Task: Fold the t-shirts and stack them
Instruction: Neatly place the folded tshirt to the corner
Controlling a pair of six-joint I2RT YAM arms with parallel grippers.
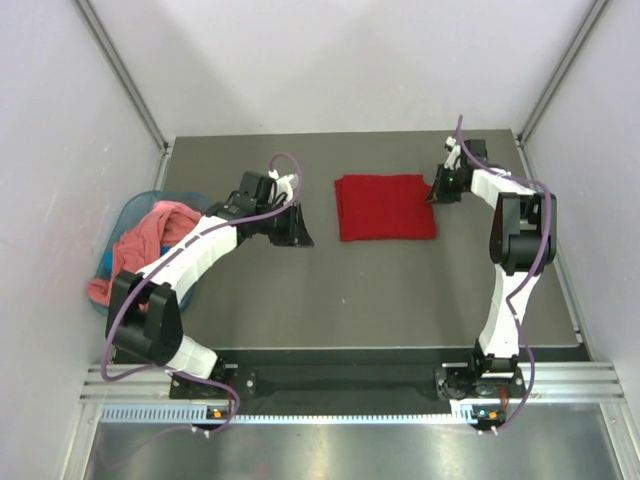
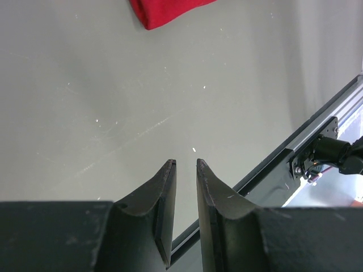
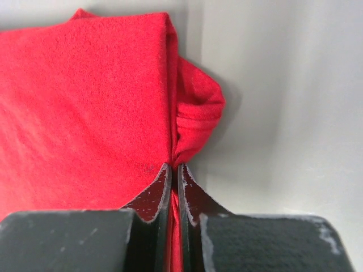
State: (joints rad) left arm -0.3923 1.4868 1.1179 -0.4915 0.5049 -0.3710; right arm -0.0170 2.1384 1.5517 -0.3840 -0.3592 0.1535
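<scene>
My right gripper is pulling the t-shirt's pinched edge. The deep red t-shirt [image 1: 385, 208] lies folded flat beside a clear back corner [image 1: 502, 145] of the table, so I'll continue until there.
The deep red t-shirt [image 1: 385, 207] lies folded into a flat rectangle at the middle back of the table. My right gripper [image 1: 436, 190] is at its right edge, shut on a bunched fold of the red cloth [image 3: 195, 113]; the jaws [image 3: 174, 166] pinch it tight. My left gripper [image 1: 300, 228] hovers left of the shirt, apart from it, jaws a narrow gap apart and empty [image 2: 186, 163]. Only a corner of the red shirt [image 2: 164, 11] shows in the left wrist view. The salmon-pink t-shirt [image 1: 150, 240] lies crumpled in the basket at the far left.
The teal plastic basket [image 1: 137, 203] stands at the table's left edge, beside the left arm. The table's metal front rail [image 2: 317, 122] shows in the left wrist view. White walls close in the table on the left, right and back.
</scene>
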